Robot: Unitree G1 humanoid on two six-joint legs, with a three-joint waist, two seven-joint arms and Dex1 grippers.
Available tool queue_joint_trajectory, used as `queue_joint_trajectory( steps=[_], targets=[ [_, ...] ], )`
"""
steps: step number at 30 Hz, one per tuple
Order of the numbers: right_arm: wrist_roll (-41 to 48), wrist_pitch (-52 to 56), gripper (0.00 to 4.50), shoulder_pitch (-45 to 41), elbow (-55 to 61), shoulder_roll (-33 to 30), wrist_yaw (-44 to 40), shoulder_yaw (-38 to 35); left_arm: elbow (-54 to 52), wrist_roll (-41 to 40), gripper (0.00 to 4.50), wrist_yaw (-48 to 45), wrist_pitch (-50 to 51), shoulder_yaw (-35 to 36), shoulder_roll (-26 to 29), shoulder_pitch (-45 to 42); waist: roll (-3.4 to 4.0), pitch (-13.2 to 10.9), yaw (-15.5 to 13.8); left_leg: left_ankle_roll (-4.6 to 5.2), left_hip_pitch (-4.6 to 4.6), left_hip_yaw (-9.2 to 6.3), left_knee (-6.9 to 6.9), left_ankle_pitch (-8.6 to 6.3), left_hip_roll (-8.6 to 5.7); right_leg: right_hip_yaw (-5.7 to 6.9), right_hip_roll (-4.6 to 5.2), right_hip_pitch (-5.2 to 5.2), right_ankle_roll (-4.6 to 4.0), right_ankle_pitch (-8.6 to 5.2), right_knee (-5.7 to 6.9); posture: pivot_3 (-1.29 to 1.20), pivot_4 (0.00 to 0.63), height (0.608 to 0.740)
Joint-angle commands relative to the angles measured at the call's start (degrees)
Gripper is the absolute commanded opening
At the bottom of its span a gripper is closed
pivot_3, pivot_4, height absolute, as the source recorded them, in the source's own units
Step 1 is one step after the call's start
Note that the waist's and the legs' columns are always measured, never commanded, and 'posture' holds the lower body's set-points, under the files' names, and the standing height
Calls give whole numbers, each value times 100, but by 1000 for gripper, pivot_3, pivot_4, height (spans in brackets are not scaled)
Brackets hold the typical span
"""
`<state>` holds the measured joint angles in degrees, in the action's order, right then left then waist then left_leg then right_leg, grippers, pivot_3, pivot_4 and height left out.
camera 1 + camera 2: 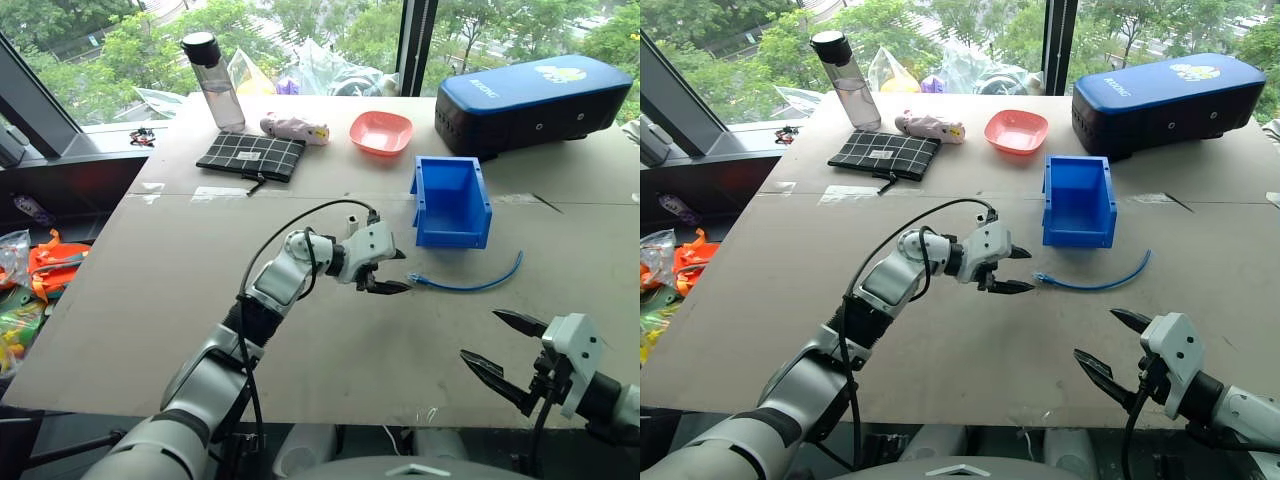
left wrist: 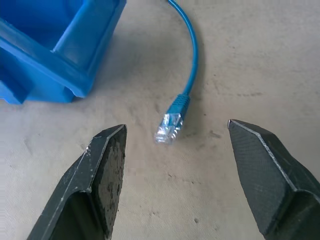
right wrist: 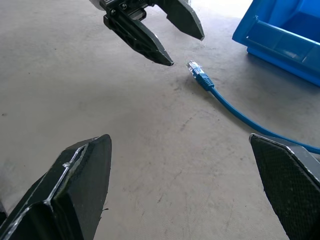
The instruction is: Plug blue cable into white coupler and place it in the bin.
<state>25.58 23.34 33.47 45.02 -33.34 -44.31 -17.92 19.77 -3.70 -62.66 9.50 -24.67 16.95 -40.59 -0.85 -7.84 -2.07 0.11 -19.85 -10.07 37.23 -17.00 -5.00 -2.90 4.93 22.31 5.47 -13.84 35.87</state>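
Observation:
I expect that, because the blue cable lies in a smooth, wide arc (image 1: 490,285), its loose end (image 1: 520,254) will stand straight up when I push its plug into the white coupler.
The blue cable (image 1: 470,285) lies curved on the grey table, just in front of the bin (image 1: 452,237), a bright blue box. Its clear plug (image 2: 169,125) points toward my left gripper (image 1: 400,270), which hovers open just short of it with nothing between its fingers. From the right wrist, that left gripper (image 3: 187,50) sits beside the plug end of the cable (image 3: 225,102). Near the table's front edge my right gripper (image 1: 480,334) stands wide open and empty, apart from the cable. The white coupler stands just behind my left gripper, partly hidden by it.
A pink bowl (image 1: 381,131), a large dark blue case (image 1: 530,100), a water bottle (image 1: 215,80), a black checked pouch (image 1: 250,155) and a small pink toy (image 1: 295,127) stand along the far side. Bare tabletop surrounds the cable.

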Motion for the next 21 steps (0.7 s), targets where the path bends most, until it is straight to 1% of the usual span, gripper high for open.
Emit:
queue_joint_trajectory(
  steps=[1,8,12,13,16,19,20,21],
  targets=[
    [91,-124,4470,47,243,-8,46,-67,512,143,3227,-25,-392,10,-177,-292,0,0,1,0,0,0,0,0,0,0,0,0,0,0,0,0,150,737],
    [91,-156,4470,79,269,-21,84,-82,1878,493,3227,-153,-1159,-79,-546,-722,-2,-1,10,0,0,1,0,0,-2,1,-2,0,1,0,0,0,150,737],
    [64,-152,4470,115,326,0,159,-34,2378,581,2147,-346,-1560,-62,-707,-806,-2,-1,13,0,0,-1,1,0,-3,2,-2,0,2,0,0,0,150,737],
    [52,-146,4470,131,350,9,183,-15,2407,573,1523,-397,-1587,-42,-731,-810,-1,-1,14,0,0,-2,1,0,-3,4,-2,0,2,0,0,0,150,737],
    [22,-96,4470,190,416,64,290,92,2386,545,96,-573,-1649,11,-732,-771,-2,-1,18,0,0,-2,1,0,-3,3,-2,0,3,1,0,0,150,737],
    [-18,-52,4470,220,376,170,439,343,2201,421,39,-789,-1593,115,-694,-671,-2,-1,32,0,0,-4,0,0,-3,5,-2,0,3,1,1,0,150,737],
    [40,-2,4470,202,353,250,526,416,2096,328,39,-882,-1491,180,-682,-635,-2,-1,49,0,0,-4,0,0,-3,5,-2,0,3,1,1,0,150,737],
    [253,129,4470,133,325,420,681,476,1909,124,39,-996,-1162,313,-687,-595,-2,-1,68,0,0,-5,0,0,-3,6,-2,0,3,1,1,0,150,737]
  ],
)
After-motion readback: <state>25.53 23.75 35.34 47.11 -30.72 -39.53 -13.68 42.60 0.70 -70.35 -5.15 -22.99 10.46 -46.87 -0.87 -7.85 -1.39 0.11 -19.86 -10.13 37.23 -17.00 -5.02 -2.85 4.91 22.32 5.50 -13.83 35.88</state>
